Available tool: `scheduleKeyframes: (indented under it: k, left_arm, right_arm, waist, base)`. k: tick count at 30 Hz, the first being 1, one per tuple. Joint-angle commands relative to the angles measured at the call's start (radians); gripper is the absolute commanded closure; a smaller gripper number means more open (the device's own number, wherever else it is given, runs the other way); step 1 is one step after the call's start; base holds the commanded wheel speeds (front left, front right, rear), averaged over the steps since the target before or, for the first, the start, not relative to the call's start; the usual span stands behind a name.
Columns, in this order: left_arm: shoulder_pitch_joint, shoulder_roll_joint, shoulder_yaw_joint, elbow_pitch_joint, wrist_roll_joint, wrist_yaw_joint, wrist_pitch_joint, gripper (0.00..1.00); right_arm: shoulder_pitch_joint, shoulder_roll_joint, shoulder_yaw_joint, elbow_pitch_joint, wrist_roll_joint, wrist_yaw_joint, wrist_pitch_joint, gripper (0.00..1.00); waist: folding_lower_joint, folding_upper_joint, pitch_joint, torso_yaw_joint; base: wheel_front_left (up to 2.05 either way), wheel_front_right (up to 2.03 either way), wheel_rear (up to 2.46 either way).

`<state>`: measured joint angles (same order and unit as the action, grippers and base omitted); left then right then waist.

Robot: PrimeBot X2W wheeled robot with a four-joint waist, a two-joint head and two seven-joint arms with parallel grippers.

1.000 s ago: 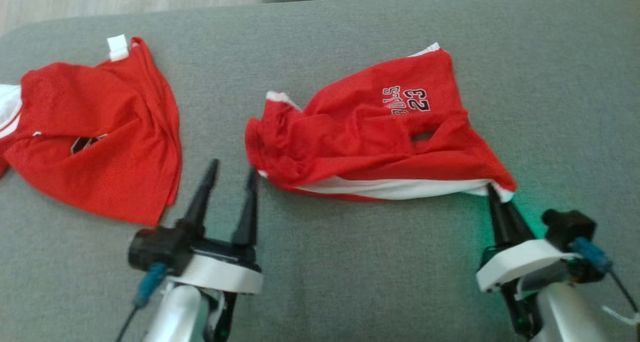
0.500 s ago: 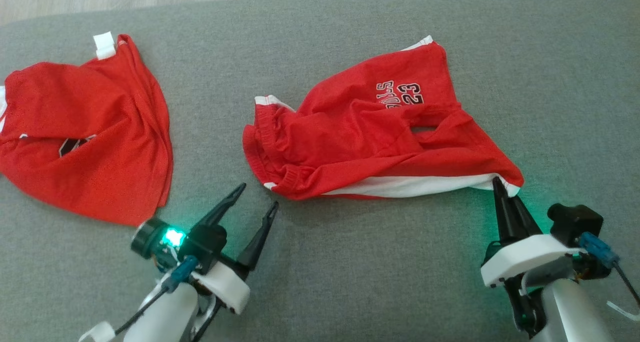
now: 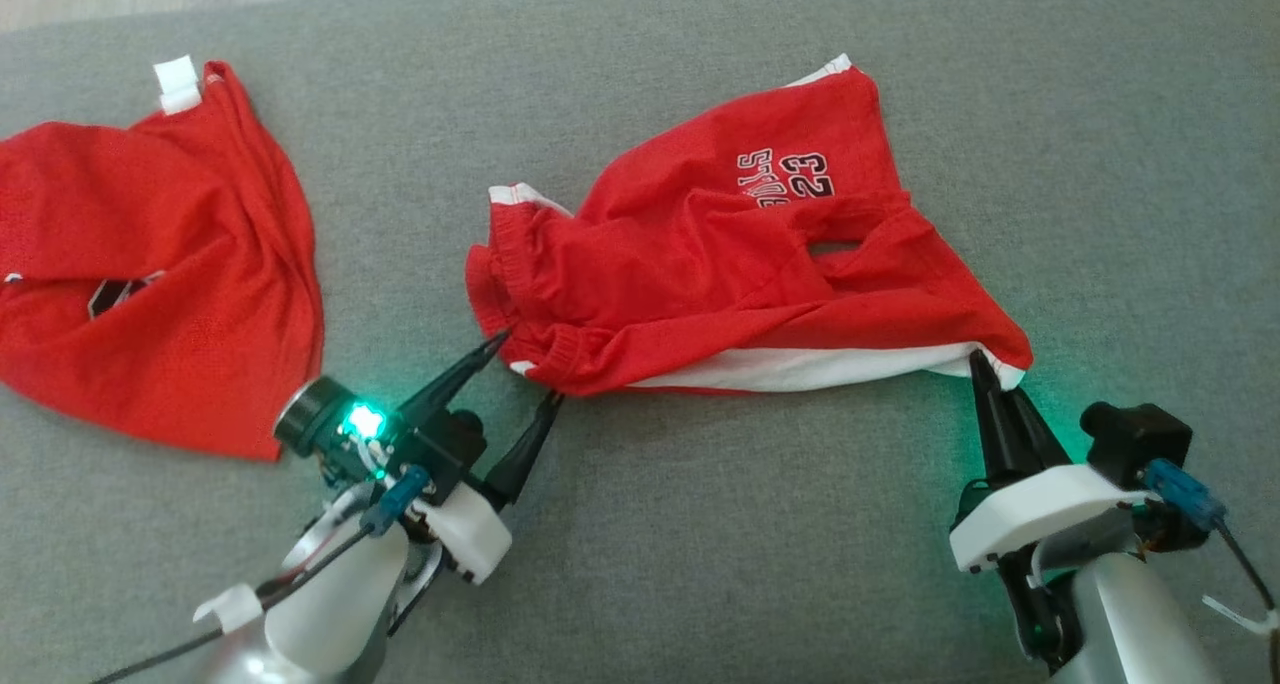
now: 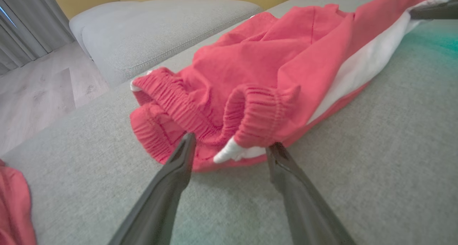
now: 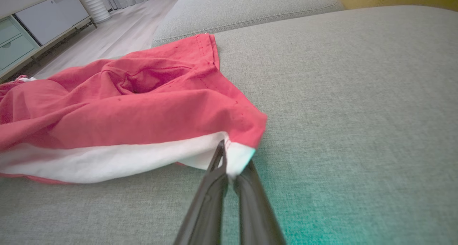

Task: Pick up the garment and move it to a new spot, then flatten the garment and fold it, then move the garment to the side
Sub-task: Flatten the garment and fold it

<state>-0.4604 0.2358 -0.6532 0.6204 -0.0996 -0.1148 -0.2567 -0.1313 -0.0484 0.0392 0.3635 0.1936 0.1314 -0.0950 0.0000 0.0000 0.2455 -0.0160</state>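
The white side stripe runs from waistband to hem. The red shorts will fold over their black print when I bring that edge of the shorts across.
Red shorts with a white side stripe and black "23" print lie crumpled on the grey couch cushion. My right gripper is shut on the white-trimmed hem corner at the shorts' right end. My left gripper stands open at the elastic waistband end, one fingertip on each side of the bunched waistband, low to the cushion. In the left wrist view the left gripper frames the waistband's white corner.
A second red garment with a white tag lies on the cushion at the left. Another grey cushion and a wooden floor lie beyond. A cabinet stands far off across the floor.
My left gripper has turned and moved down until its open fingertips flank the waistband. The right gripper stays shut on the hem corner. The camera has shifted slightly.
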Motion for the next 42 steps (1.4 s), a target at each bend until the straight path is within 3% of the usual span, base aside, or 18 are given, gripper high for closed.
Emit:
scheduleKeyframes:
  k: [1, 8, 9, 10, 11, 12, 13, 26, 33, 42]
  left_arm:
    - [-0.044, 0.012, 0.023, -0.022, 0.002, -0.003, -0.005, 0.00]
    - [-0.044, 0.007, 0.010, -0.028, -0.035, -0.011, -0.005, 0.00]
    - [-0.040, 0.004, 0.008, -0.032, -0.052, -0.013, -0.005, 0.12]
    - [-0.039, 0.004, 0.002, -0.036, -0.064, -0.014, -0.005, 0.48]
    - [-0.038, 0.007, -0.006, -0.040, -0.072, -0.014, -0.005, 0.62]
    - [-0.037, 0.011, -0.015, -0.042, -0.081, -0.015, -0.005, 0.95]
    - [-0.035, 0.015, -0.026, -0.041, -0.094, -0.015, -0.005, 1.00]
    - [-0.048, 0.106, -0.144, -0.112, -0.325, -0.016, -0.005, 1.00]
    - [-0.056, 0.183, -0.057, -0.234, -0.410, -0.006, -0.005, 1.00]
    - [0.027, 0.216, -0.021, -0.372, -0.465, 0.035, 0.002, 1.00]
  right_arm:
    - [-0.020, -0.002, 0.028, -0.036, 0.003, -0.001, -0.001, 1.00]
    - [-0.015, -0.002, 0.039, -0.034, 0.013, -0.001, -0.002, 1.00]
    - [-0.015, -0.002, 0.039, -0.032, 0.013, -0.001, -0.002, 1.00]
    - [-0.016, -0.002, 0.040, -0.031, 0.014, -0.001, -0.001, 1.00]
    - [-0.017, -0.002, 0.040, -0.029, 0.014, -0.001, -0.001, 1.00]
    - [-0.018, -0.002, 0.041, -0.027, 0.014, -0.001, 0.000, 1.00]
    - [-0.018, -0.002, 0.041, -0.025, 0.014, -0.001, 0.000, 1.00]
    - [-0.025, -0.010, 0.056, -0.031, -0.002, -0.001, -0.012, 1.00]
    - [-0.050, -0.069, 0.071, -0.134, -0.024, -0.001, -0.044, 1.00]
    - [0.002, -0.084, 0.047, -0.296, -0.027, -0.001, -0.003, 1.00]
  waist:
    - [0.0000, 0.0000, 0.002, -0.001]
    - [0.0000, 0.0000, 0.001, -0.005]
    - [0.0000, 0.0000, -0.001, -0.005]
    - [0.0000, 0.0000, -0.002, -0.005]
    - [0.0000, 0.0000, -0.004, -0.005]
    - [0.0000, 0.0000, -0.005, -0.005]
    - [0.0000, 0.0000, -0.008, -0.006]
    - [0.0000, 0.0000, -0.049, 0.003]
    - [0.0000, 0.0000, -0.092, 0.012]
    - [0.0000, 0.0000, -0.112, 0.010]
  base:
    - [0.00, 0.00, 0.00]
    - [0.00, 0.00, 0.00]
    - [0.00, 0.00, 0.00]
    - [0.00, 0.00, 0.00]
    - [0.00, 0.00, 0.00]
    - [0.00, 0.00, 0.00]
    - [0.00, 0.00, 0.00]
    - [0.00, 0.00, 0.00]
    - [0.00, 0.00, 0.00]
    - [0.00, 0.00, 0.00]
